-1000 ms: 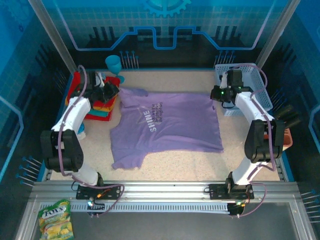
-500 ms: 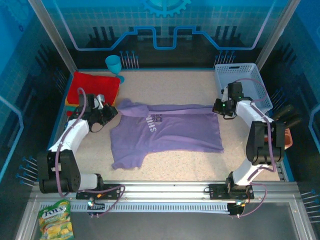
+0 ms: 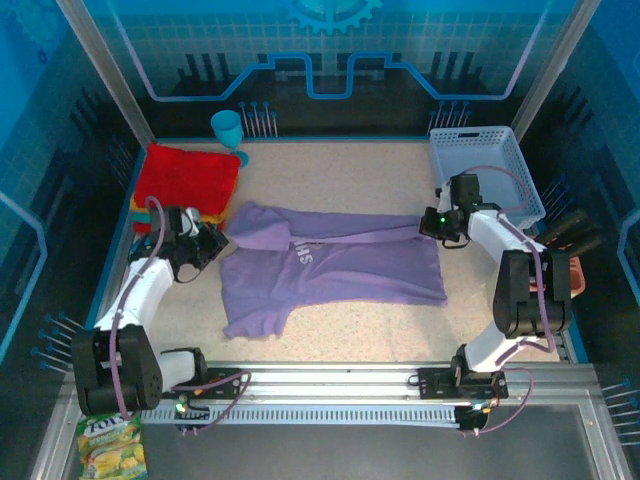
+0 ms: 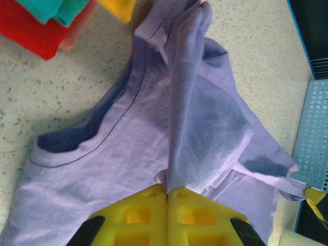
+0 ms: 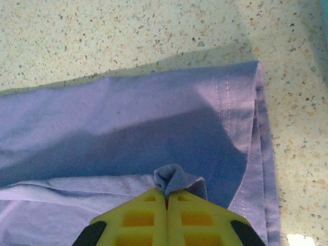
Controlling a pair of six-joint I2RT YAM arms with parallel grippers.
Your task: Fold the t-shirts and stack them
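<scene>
The lifted edge of the lavender t-shirt [image 3: 259, 245] hangs over its chest [image 3: 264, 268], so the robot's left gripper should keep bringing that edge down until it rests there, then let go.
The lavender t-shirt [image 3: 340, 272] lies across the middle of the table, its far edge lifted and drawn over the chest print. My left gripper [image 3: 213, 243] is shut on a pinch of the shirt's cloth at the shoulder end; the left wrist view shows the fabric [image 4: 195, 118] rising in a ridge from the closed tips [image 4: 167, 191]. My right gripper [image 3: 431, 222] is shut on a small tuft at the hem end, and the hem [image 5: 241, 128] is doubled over beside the tips [image 5: 166, 193]. Folded red [image 3: 188, 176], teal [image 4: 54, 9] and yellow [image 4: 119, 7] t-shirts are stacked at the far left.
A pale blue lattice basket [image 3: 488, 166] stands at the far right, close behind the right gripper. A teal cup [image 3: 227, 127] sits at the back, beside the stack. An orange object [image 3: 576, 276] lies past the right edge, and a snack bag [image 3: 110, 446] rests in front of the rail.
Both grippers have moved toward the near side, pulling the shirt's far edge with them. The shirt went from spread flat to partly folded lengthwise. The left gripper came to the stack's front right corner.
</scene>
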